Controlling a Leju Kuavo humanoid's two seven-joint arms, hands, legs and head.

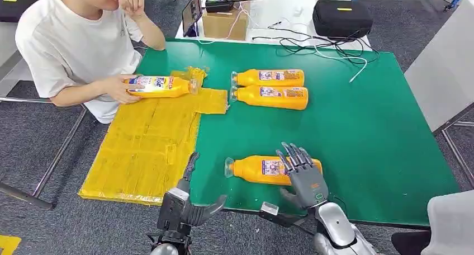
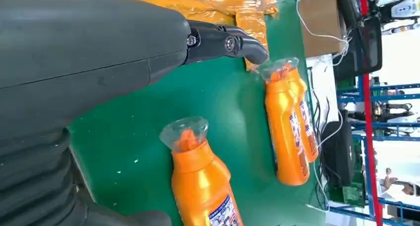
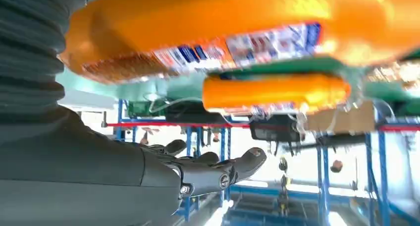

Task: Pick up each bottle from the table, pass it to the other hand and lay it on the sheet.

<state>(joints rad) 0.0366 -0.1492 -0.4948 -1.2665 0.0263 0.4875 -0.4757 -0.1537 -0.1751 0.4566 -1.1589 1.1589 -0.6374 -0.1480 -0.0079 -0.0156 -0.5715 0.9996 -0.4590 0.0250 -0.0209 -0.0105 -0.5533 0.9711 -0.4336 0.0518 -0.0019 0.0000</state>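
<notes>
My gripper should expect a big Tide logo hidden on the bottom side of the orange bottle, because the bottle is lying with its small-print label up.
An orange bottle lies on its side near the front of the green table, cap pointing left. My right hand hovers over its base end with fingers spread and holds nothing; in the right wrist view the bottle is close by and the fingers stretch out apart from it. My left hand stands open at the table's front edge, left of the cap. Two more orange bottles lie side by side mid-table. A yellow sheet covers the table's left part.
A person sits at the left, one hand holding a fourth bottle on the sheet's far end. Behind the green table stand a cardboard box, a black case and loose cables.
</notes>
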